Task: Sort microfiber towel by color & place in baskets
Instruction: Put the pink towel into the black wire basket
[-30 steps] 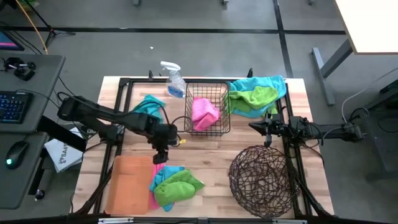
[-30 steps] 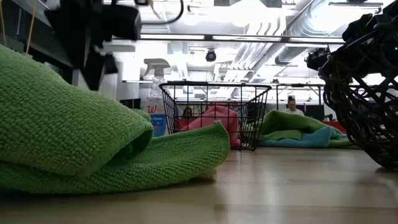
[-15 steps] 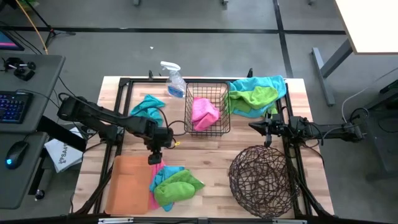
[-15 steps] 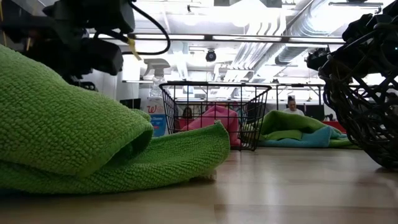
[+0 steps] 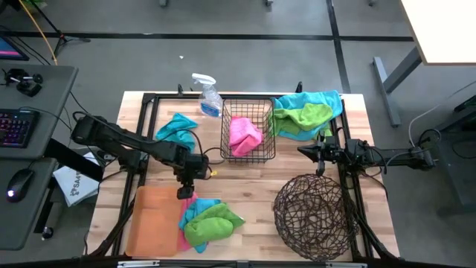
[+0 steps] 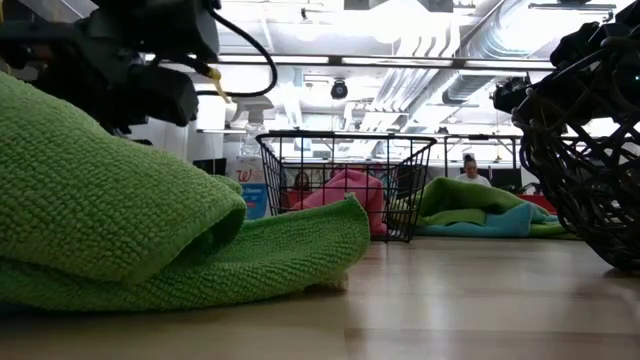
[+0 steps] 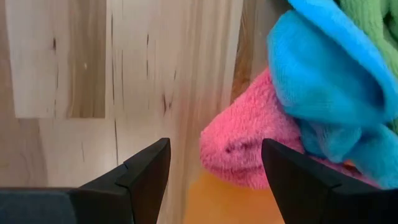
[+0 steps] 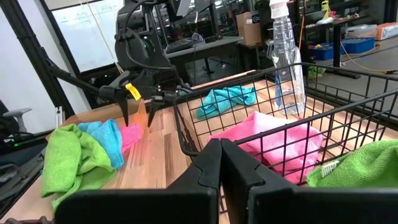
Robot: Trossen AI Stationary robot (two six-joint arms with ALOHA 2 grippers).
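The blue towel (image 5: 199,212) lies across the pink towel (image 5: 189,203), so the blue towel will drag along before slipping off when I pull the pink towel.
A pile of microfiber towels lies near the front edge: a pink one (image 7: 239,152) lowest, partly on the orange tray (image 5: 152,219), with a blue one (image 7: 323,81) and a green one (image 5: 214,223) over it. My left gripper (image 7: 216,149) hangs open, pointing steeply down, just above the pink towel's free corner, one finger on each side of it. The black wire basket (image 5: 248,138) holds a pink towel (image 5: 244,134). The round twig basket (image 5: 312,216) stands at the front right. My right gripper (image 5: 301,151) waits shut, level, at the right.
A teal towel (image 5: 177,128) lies left of the wire basket. A blue and green heap (image 5: 305,112) lies at the far right corner. A clear spray bottle (image 5: 207,95) stands at the far edge. Bare wood shows between the wire basket and the pile.
My left gripper has come down toward the pile by the tray, shifted a little toward the near edge, and tipped more steeply downward. Its fingers have stayed open. The towels have not moved.
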